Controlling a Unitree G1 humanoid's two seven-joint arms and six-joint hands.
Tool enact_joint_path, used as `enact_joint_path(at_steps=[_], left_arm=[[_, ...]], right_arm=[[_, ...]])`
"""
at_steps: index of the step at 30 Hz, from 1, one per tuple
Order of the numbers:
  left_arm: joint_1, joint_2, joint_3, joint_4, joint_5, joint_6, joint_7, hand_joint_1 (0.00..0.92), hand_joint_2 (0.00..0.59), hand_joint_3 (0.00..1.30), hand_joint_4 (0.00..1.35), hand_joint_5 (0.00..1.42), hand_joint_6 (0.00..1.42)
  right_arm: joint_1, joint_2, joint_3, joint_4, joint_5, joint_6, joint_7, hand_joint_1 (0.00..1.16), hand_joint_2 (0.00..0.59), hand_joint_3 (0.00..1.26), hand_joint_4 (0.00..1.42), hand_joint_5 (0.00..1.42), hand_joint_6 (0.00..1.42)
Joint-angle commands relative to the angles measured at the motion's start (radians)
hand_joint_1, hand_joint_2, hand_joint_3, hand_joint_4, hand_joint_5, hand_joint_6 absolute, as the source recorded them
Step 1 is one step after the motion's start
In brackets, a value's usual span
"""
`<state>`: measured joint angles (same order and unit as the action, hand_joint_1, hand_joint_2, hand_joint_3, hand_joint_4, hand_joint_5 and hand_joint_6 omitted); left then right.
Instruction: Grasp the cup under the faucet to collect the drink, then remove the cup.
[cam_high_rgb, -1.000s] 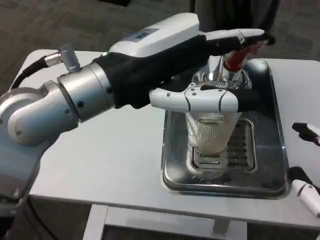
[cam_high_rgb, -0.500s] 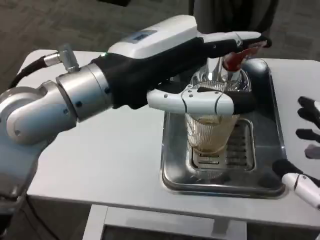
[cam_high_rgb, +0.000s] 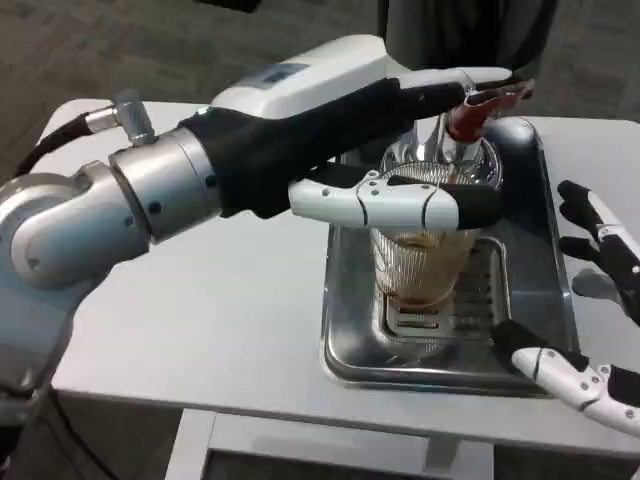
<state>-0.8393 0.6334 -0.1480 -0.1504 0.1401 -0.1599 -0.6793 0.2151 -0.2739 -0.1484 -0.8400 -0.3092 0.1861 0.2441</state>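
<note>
The ribbed cup (cam_high_rgb: 398, 252) has amber drink in just the lower part (cam_high_rgb: 420, 281), so the drink should stay well under the cup's rim when the robot carries the cup.
A ribbed clear cup (cam_high_rgb: 420, 262) stands upright on the grate of the steel drip tray (cam_high_rgb: 350, 345), under the faucet (cam_high_rgb: 440, 150). Amber drink fills its lower part. My left hand (cam_high_rgb: 340, 110) reaches in from the left. Its fingers (cam_high_rgb: 450, 80) lie stretched along the top of the red tap lever (cam_high_rgb: 470, 118), and its thumb (cam_high_rgb: 390, 205) crosses in front of the cup's rim without gripping it. My right hand (cam_high_rgb: 612, 268) is at the tray's right edge, fingers spread and holding nothing. Its thumb (cam_high_rgb: 555, 368) is by the tray's front right corner.
The tray sits on a white table (cam_high_rgb: 220, 310) whose front edge is close below it. Dark carpet lies beyond the table's left and far edges. The drink dispenser's dark body (cam_high_rgb: 460, 30) stands behind the faucet.
My right hand has come in from the right edge toward the tray and spread its fingers. The amber drink in the cup has risen. The left hand stays at the lever.
</note>
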Motion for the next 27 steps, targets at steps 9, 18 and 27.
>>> enact_joint_path(at_steps=[9, 18, 27], left_arm=[[0.005, 0.033, -0.040, 0.003, 0.052, -0.014, -0.051, 0.000, 0.107, 0.14, 0.05, 0.15, 0.12], [0.005, 0.037, -0.044, -0.010, 0.054, -0.018, -0.048, 0.000, 0.101, 0.14, 0.04, 0.15, 0.12], [-0.011, 0.034, -0.062, -0.022, 0.086, -0.036, -0.047, 0.000, 0.099, 0.12, 0.03, 0.15, 0.12]], right_arm=[[-0.042, 0.041, 0.106, 0.042, -0.073, -0.004, -0.066, 0.64, 0.258, 0.03, 0.04, 0.12, 0.23], [-0.066, 0.053, 0.144, 0.059, -0.104, 0.012, -0.074, 0.63, 0.264, 0.03, 0.04, 0.12, 0.23], [-0.061, 0.052, 0.135, 0.052, -0.107, 0.011, -0.077, 0.63, 0.265, 0.04, 0.04, 0.12, 0.23]])
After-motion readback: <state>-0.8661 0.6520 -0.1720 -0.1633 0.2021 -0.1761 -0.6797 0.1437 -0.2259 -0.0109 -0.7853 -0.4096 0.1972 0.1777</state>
